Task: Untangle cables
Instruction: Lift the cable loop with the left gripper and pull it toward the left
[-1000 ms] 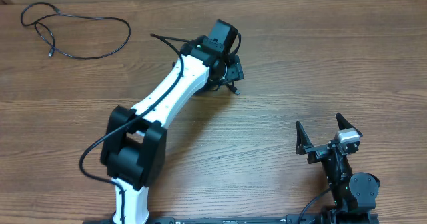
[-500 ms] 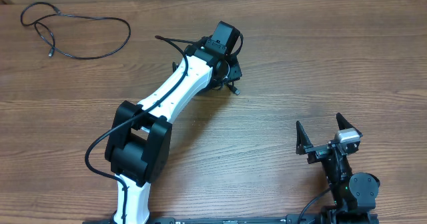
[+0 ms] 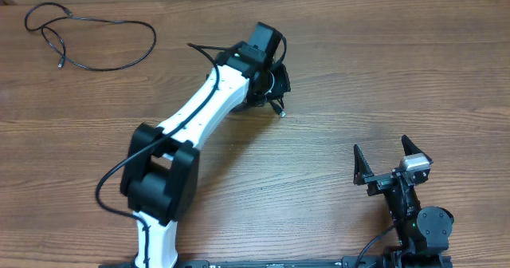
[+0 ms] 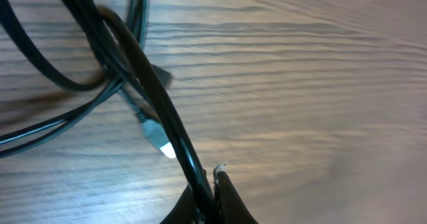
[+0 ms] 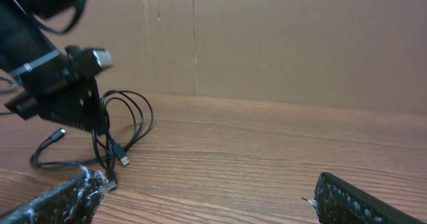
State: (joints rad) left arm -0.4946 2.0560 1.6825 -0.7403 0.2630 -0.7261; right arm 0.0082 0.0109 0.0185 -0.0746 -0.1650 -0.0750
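The robot's left gripper is holding the strand of cable that crosses over the bunched loops (image 4: 115, 77), so the robot should raise this piece of cable and pull it toward the left (image 3: 72, 248) to spread the loops.
A tangle of thin black cables (image 5: 127, 121) lies mid-table, mostly hidden under my left arm in the overhead view, where only a plug end (image 3: 279, 111) shows. My left gripper (image 4: 212, 196) is shut on one black strand (image 4: 157, 104) of that tangle. The strand runs up from between the fingertips, and a metal USB plug (image 4: 157, 136) hangs beside it. From the right wrist view, the left gripper (image 5: 90, 127) stands over the loops. A separate loose cable (image 3: 96, 38) lies at the far left corner. My right gripper (image 3: 387, 163) is open and empty near the front right.
A cardboard wall (image 5: 280, 44) closes off the far side of the wooden table (image 3: 382, 76). The white left arm (image 3: 199, 108) slants across the table from its base at the front left.
The left gripper's jaws have closed on a strand of the tangle. The left arm shifted slightly. The right arm has not moved.
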